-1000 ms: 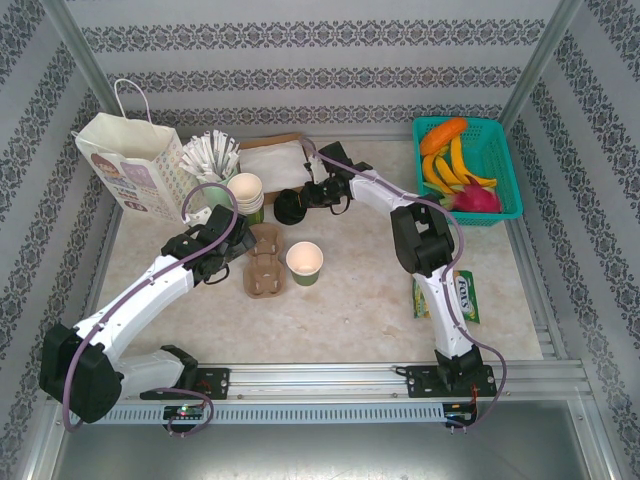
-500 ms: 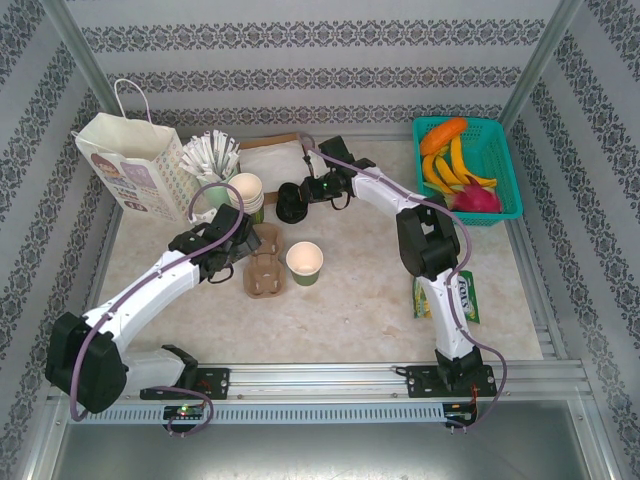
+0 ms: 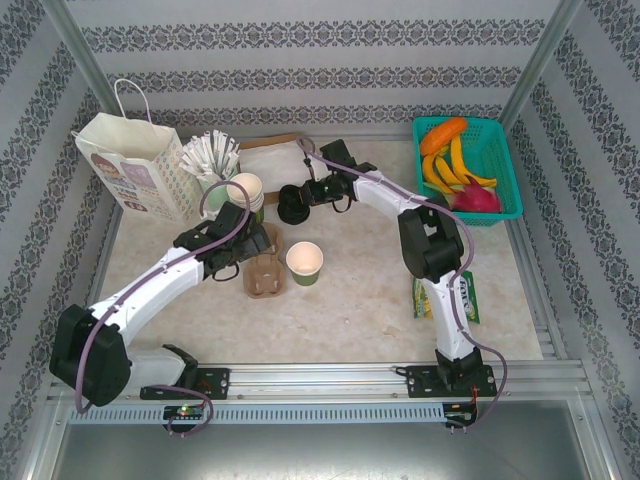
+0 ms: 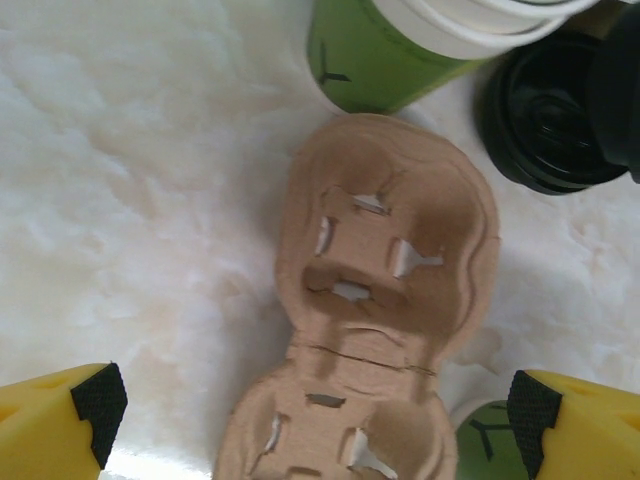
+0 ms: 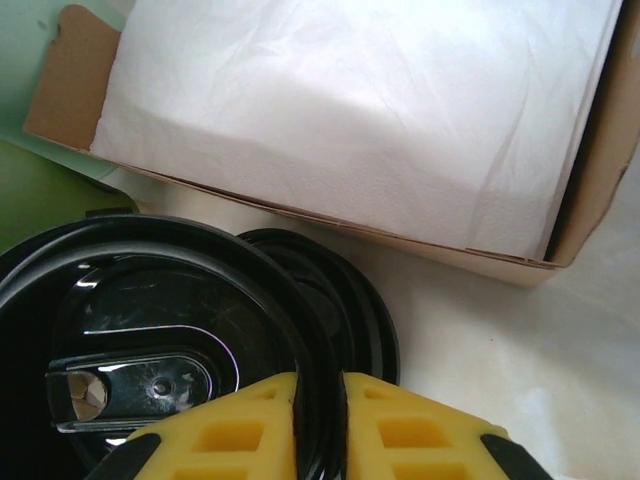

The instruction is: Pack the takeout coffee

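Observation:
The black lid is held in my right gripper by one edge point(image 5: 318, 358) and its opposite edge point(image 5: 25, 258) is free, so my left gripper keeps going there until its fingers close.
The takeout coffee's green paper cup point(image 3: 305, 263) stands open-topped at mid-table, also seen at the lower right of the left wrist view point(image 4: 489, 447). My right gripper point(image 3: 300, 196) point(image 5: 321, 425) is shut on the rim of a black plastic lid point(image 5: 150, 330) near the back. A second black lid point(image 5: 365, 300) lies just beneath it. A brown cardboard cup carrier point(image 3: 264, 266) point(image 4: 385, 270) lies left of the cup. My left gripper point(image 3: 240, 260) point(image 4: 315, 400) hangs open over it, its yellow fingers point(image 4: 60, 430) either side of the carrier.
At the back left are a white paper bag point(image 3: 135, 165), a cup of white wrapped sticks point(image 3: 210, 160) and a stack of cream cups point(image 3: 246, 190). A napkin box point(image 3: 275, 160) point(image 5: 350, 110) sits behind the lids. A teal fruit basket point(image 3: 500, 195) is back right, a green packet point(image 3: 463, 297) by the right arm.
My left arm has swung right, bringing its open gripper over the carrier. The right gripper has kept hold of the lid and barely shifted.

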Available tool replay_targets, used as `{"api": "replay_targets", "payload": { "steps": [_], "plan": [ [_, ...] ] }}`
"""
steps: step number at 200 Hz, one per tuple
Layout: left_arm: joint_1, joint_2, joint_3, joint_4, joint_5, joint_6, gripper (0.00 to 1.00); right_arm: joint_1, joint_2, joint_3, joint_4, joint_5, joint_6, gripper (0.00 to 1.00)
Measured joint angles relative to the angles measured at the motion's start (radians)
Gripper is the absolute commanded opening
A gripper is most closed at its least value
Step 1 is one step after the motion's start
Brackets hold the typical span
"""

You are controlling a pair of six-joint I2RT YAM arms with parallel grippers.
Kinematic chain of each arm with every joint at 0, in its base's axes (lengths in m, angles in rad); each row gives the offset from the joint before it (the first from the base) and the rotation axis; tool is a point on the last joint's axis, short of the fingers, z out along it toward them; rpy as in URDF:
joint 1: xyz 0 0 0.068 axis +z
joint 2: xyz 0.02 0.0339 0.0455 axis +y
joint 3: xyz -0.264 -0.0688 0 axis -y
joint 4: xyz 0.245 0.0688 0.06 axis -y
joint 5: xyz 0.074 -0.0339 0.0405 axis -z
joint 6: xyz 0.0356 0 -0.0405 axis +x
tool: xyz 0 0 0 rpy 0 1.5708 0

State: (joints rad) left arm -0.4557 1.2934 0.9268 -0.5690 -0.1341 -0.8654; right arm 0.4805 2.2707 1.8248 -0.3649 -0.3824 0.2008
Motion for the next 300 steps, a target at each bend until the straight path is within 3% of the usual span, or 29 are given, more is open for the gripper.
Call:
{"api": "replay_targets", "payload": {
  "steps": [49, 115, 204, 243, 300],
  "plan": [
    [0.0, 0.135, 0.131, 0.027, 0.08, 0.049, 0.98, 0.009, -0.041, -0.067, 0.061, 0.005, -0.022, 0.13],
    [0.0, 0.157, 0.166, 0.045, 0.116, 0.071, 0.98, 0.018, -0.168, -0.231, 0.214, 0.04, -0.057, 0.1],
    [0.018, 0.066, 0.214, 0.084, 0.164, 0.215, 0.98, 0.147, -0.392, -0.407, 0.309, 0.36, -0.288, 0.08],
    [0.019, 0.023, 0.217, 0.107, 0.168, 0.229, 0.89, 0.171, -0.456, -0.452, 0.314, 0.441, -0.296, 0.08],
    [0.019, 0.1, 0.251, 0.116, 0.201, 0.229, 0.81, 0.194, -0.473, -0.452, 0.287, 0.539, -0.208, 0.09]
  ]
}}
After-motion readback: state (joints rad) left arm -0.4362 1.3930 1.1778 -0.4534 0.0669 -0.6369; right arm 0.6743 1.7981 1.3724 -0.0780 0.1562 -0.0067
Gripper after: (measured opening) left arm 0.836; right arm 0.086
